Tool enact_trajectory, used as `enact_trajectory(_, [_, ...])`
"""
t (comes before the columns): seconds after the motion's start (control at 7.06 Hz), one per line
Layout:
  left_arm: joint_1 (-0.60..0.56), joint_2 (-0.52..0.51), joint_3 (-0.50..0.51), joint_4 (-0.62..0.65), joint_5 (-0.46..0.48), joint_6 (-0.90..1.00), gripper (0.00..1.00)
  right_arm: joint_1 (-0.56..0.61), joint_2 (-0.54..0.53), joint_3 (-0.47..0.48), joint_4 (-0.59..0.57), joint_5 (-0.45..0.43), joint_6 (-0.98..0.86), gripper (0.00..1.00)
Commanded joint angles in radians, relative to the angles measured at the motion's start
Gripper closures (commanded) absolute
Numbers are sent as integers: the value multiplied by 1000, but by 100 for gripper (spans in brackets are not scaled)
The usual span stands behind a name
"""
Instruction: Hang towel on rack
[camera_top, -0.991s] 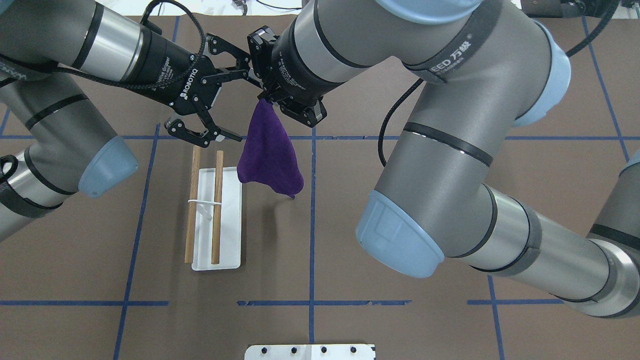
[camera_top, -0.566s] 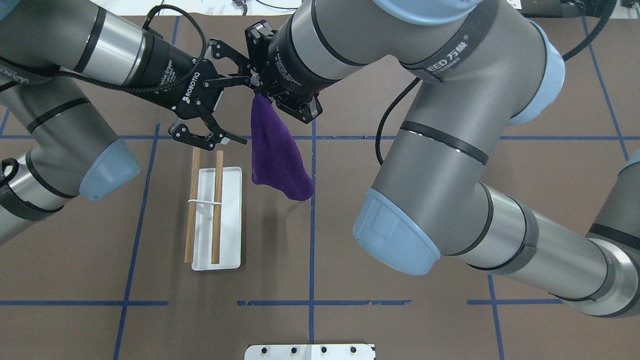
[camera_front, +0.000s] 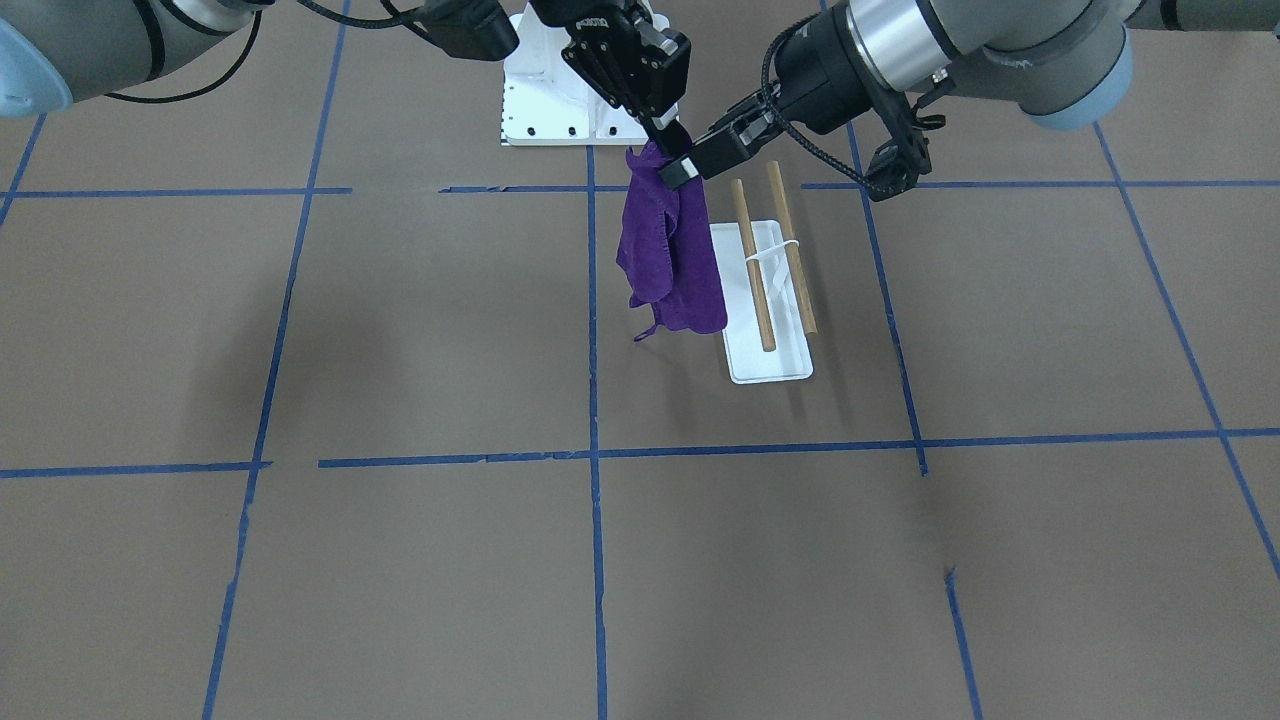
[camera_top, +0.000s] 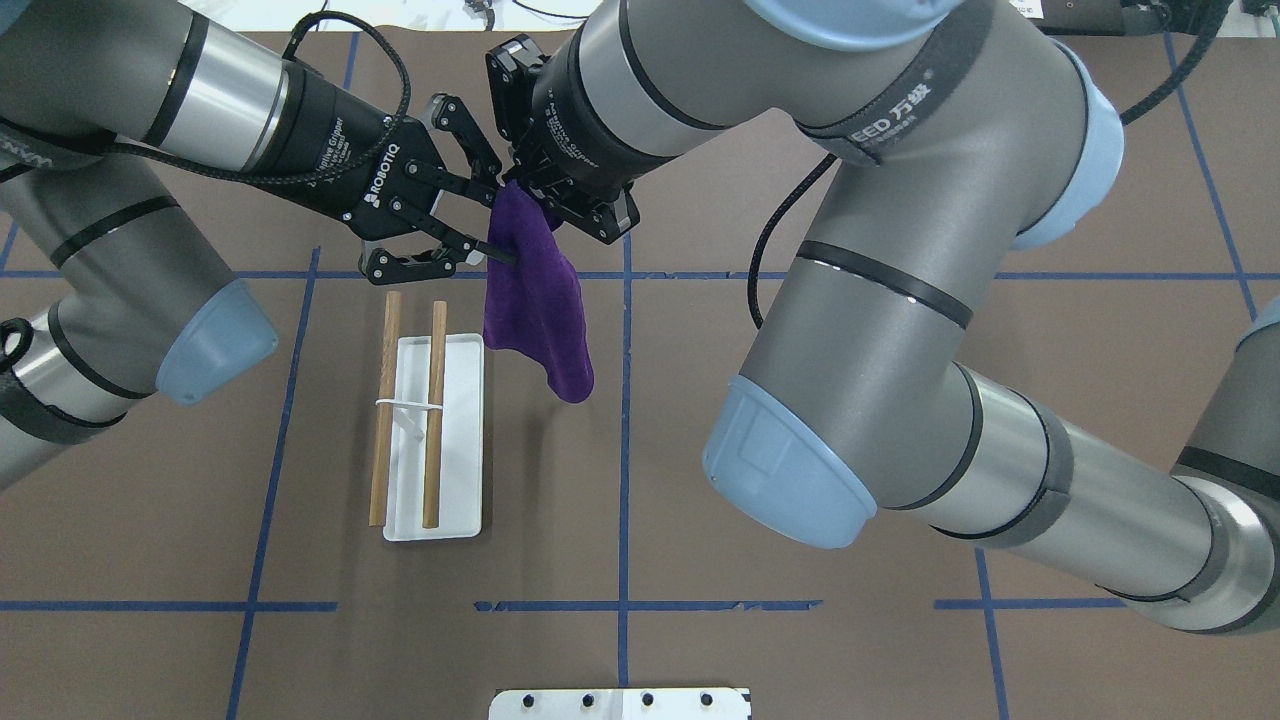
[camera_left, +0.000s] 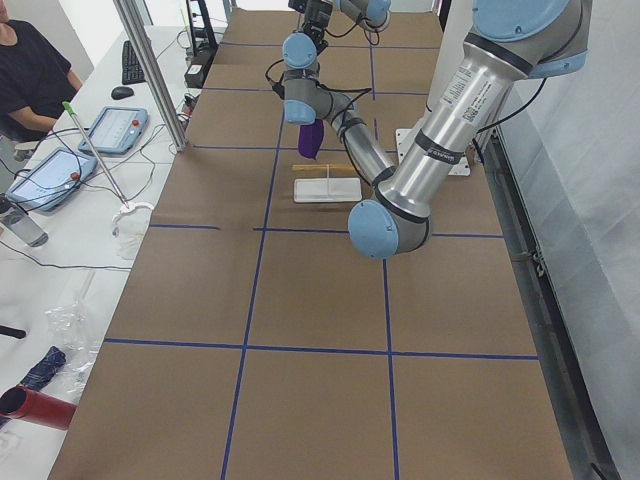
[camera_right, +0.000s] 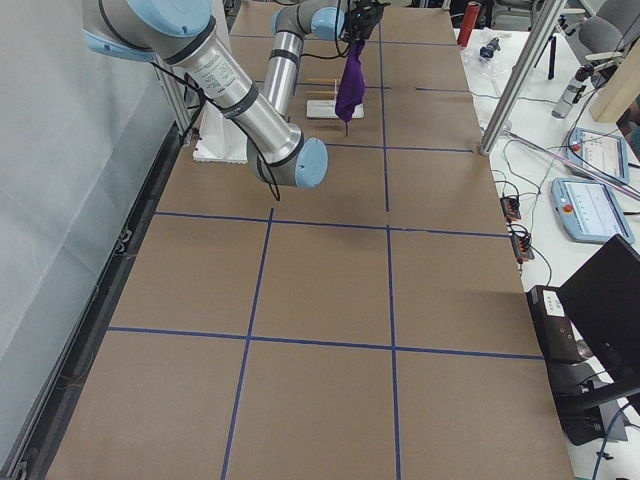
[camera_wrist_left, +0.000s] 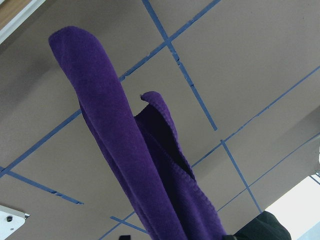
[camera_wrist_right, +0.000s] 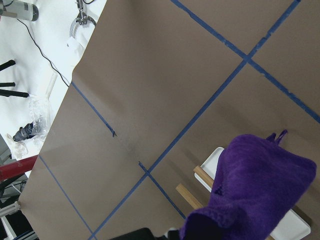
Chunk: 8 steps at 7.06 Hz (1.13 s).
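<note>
My gripper will carry the purple towel (camera_front: 674, 240) across the rack, and the towel should fold over a wooden bar and stay hung over it, because its lower end (camera_front: 686, 314) hangs limp.
A purple towel (camera_top: 535, 300) hangs from my right gripper (camera_top: 527, 200), which is shut on its top corner above the table. The towel also shows in the front view (camera_front: 670, 260) and both wrist views (camera_wrist_left: 130, 150) (camera_wrist_right: 250, 190). My left gripper (camera_top: 492, 225) is open, one finger on each side of the towel's upper edge just below the right gripper. The rack (camera_top: 460, 440) stands on the table left of the towel, with a white base and two bare wooden bars (camera_top: 433, 400). The towel's lower end hangs beside the rack (camera_front: 775, 360), not touching the bars.
The white bolted robot pedestal (camera_top: 620, 703) (camera_front: 540, 90) sits at the near table edge. Blue tape lines (camera_top: 624, 450) cross the brown table. An operator (camera_left: 30, 70) sits by a side table with tablets (camera_left: 110, 128) beyond the far edge.
My left gripper has stayed at the towel's upper edge and its fingers have narrowed around it. The right gripper shifted slightly left and the towel swung and folded narrower.
</note>
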Motion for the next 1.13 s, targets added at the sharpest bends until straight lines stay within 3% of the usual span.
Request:
enact_trajectory(0.0, [-1,1,-11,0,8,-10,100,0,-2,0,2,0,-3,100])
enact_trajectory(0.14, [-3,7,-21,0,7,-5,100,0,-6,0,2,1,-15,7])
enact_trajectory(0.28, [-3,11,-19,-3,5,8,100,0,-10,11,0,3,-62,0])
enact_trajectory(0.42, [-4,24,-22,-9,-1,95,100,12,-39,70,-1,11,-76,0])
enact_trajectory(0.57, [-3,37,-21,-9,-2,231,100,68,-153,192,-1,50,-81,0])
enact_trajectory(0.71, [-1,69,-25,-11,-31,401,100,137,-235,243,-1,126,-124,0])
enact_trajectory(0.85, [9,120,-47,-11,-69,608,100,187,-278,244,-1,193,-188,0])
enact_trajectory(0.99, [15,164,-54,-11,-96,768,100,198,-301,241,2,198,-219,0])
